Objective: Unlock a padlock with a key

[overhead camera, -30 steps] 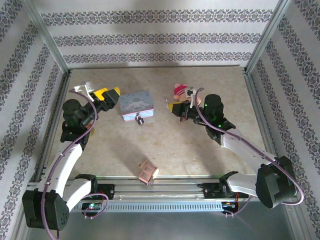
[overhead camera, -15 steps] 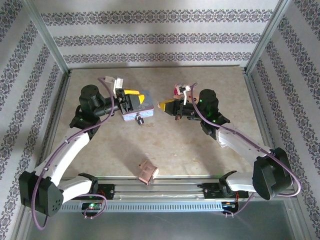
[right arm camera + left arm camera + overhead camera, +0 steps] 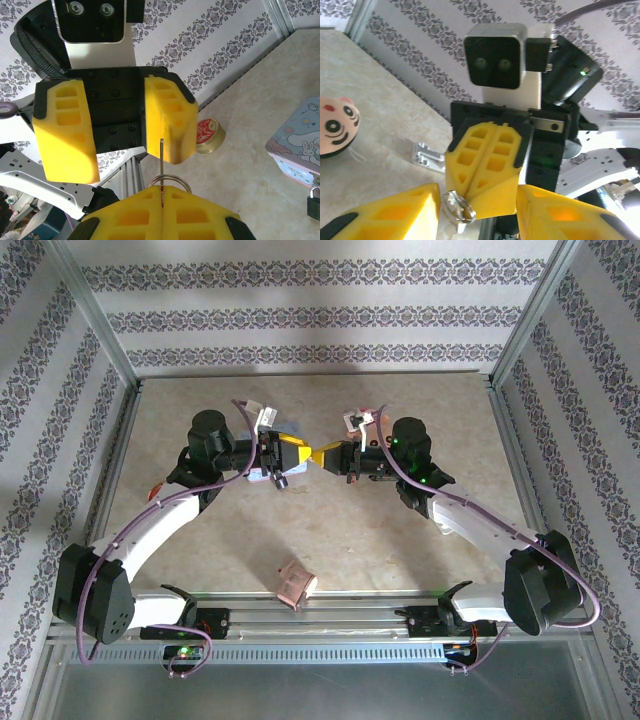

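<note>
The key ring juts out of my right gripper's tips beside the blade, so my left gripper should hold the blade while my right gripper retakes the head.
My right gripper is shut on the key. The thin blade stands straight out of its yellow tips, with the key ring at their edge. My left gripper faces it tip to tip. Its jaws are open and straddle the right gripper's closed tips and the key, which lies close to the left-hand finger. The small dark padlock hangs from the front of the pale-blue tin, just below the left gripper.
A pink plush toy sits behind the right gripper. A pinkish-copper box stands near the front edge. A round red-lidded tin and a small metal bracket rest on the table. Patterned walls enclose the table.
My left arm has swung right over the tin to meet the right gripper, its jaws narrowing. The right gripper has shifted left with the key.
</note>
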`<state>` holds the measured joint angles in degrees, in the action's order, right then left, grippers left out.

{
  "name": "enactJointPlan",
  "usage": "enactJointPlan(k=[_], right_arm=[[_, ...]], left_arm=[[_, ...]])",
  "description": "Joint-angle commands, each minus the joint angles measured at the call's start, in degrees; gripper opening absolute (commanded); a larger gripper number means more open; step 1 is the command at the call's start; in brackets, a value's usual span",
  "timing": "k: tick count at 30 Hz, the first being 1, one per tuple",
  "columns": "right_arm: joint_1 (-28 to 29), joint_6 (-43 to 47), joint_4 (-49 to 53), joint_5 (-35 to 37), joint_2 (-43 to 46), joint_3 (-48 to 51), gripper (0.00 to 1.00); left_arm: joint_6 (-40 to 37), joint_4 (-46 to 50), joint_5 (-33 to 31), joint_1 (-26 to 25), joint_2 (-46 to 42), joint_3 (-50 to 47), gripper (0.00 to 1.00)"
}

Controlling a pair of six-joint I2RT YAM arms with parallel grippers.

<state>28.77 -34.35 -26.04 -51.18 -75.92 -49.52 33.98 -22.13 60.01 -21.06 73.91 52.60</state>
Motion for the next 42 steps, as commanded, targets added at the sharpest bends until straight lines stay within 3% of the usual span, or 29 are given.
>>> enactJointPlan(k=[1, 14, 18, 22, 27, 32, 37, 42], right_arm=[[0.8, 0.0, -2.1, -2.1, -0.4, -1.6, 0.0], [1.2, 0.0, -2.0, -2.3, -0.6, -1.8, 0.0], [1.2, 0.0, -2.0, -2.0, -0.7, -1.9, 0.0], [1.2, -0.1, -2.0, -1.5, -0.7, -1.9, 0.0], [0.7, 1.3, 0.7, 1.0, 0.4, -1.5, 0.26], [-0.3, 2.4, 1.6, 6.2, 3.4, 1.3, 0.41], [-0.2, 3.6, 4.0, 10.9, 5.3, 2.5, 0.47], [0.0, 3.4, 3.6, 11.3, 5.7, 3.2, 0.51]], left_arm=[[0.8, -5.2, 1.7, -0.6, -0.4, -0.5, 0.4], [0.2, -3.1, -0.5, -0.6, 0.2, 0.0, 0.16], [0.2, -3.0, -0.3, -0.6, 0.4, -0.2, 0.01], [-0.1, -2.7, -0.3, -0.6, 0.1, -0.2, 0.0], [-4.5, 4.0, -2.6, -0.6, -1.9, 1.2, 0.0], [-15.7, 23.3, -10.9, -0.7, -4.6, 6.4, 0.0], [-25.5, 38.7, -20.3, -3.1, -5.8, 12.9, 0.0], [-24.9, 36.8, -20.8, -4.8, -5.9, 13.4, 0.0]])
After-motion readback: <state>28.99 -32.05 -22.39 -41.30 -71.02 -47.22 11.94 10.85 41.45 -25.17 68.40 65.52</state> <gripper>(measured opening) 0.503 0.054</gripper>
